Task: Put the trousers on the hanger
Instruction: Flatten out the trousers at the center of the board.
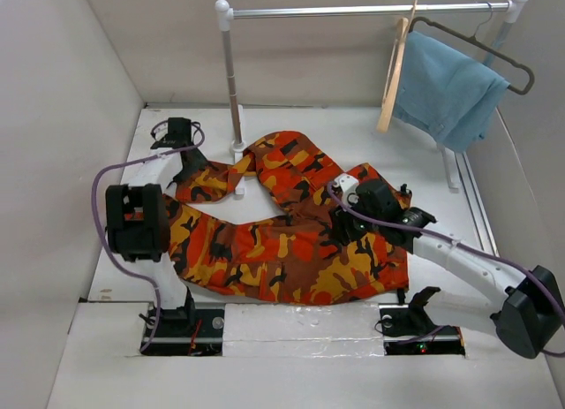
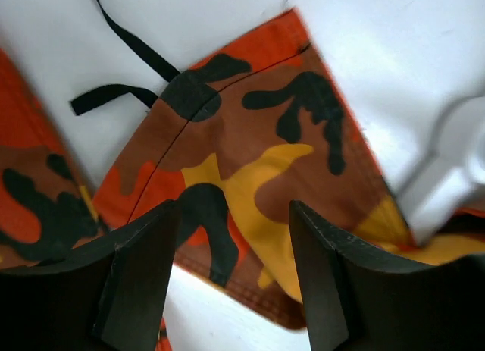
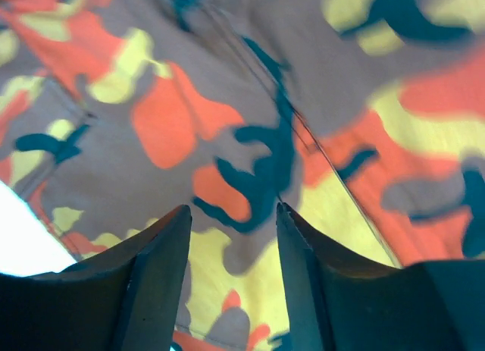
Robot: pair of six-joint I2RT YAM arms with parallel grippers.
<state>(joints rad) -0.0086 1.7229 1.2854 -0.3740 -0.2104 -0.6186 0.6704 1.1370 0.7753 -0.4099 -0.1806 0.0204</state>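
Observation:
Next, I pull the waist's back corner (image 1: 402, 195) away from my left gripper with my right gripper before I hang the trousers, because the back trouser leg (image 1: 287, 153) is bent in an arch.
The camouflage trousers (image 1: 282, 241) lie spread flat on the white table (image 1: 300, 126), legs curving towards the back. The wooden hanger (image 1: 394, 73) hangs on the rail at the back right, away from both arms. My left gripper (image 1: 196, 172) is open just above a leg hem. In the left wrist view (image 2: 233, 211) the hem (image 2: 250, 154) and a black drawstring (image 2: 114, 93) lie beneath it. My right gripper (image 1: 341, 231) is open low over the waist part. In the right wrist view (image 3: 233, 211) only cloth (image 3: 227, 101) lies between the fingers.
A clothes rail (image 1: 353, 10) on white posts (image 1: 232, 82) spans the back; its foot (image 2: 447, 177) is close to my left gripper. A dark hanger with blue cloth (image 1: 450, 87) hangs next to the wooden one. Walls close in on the left and back.

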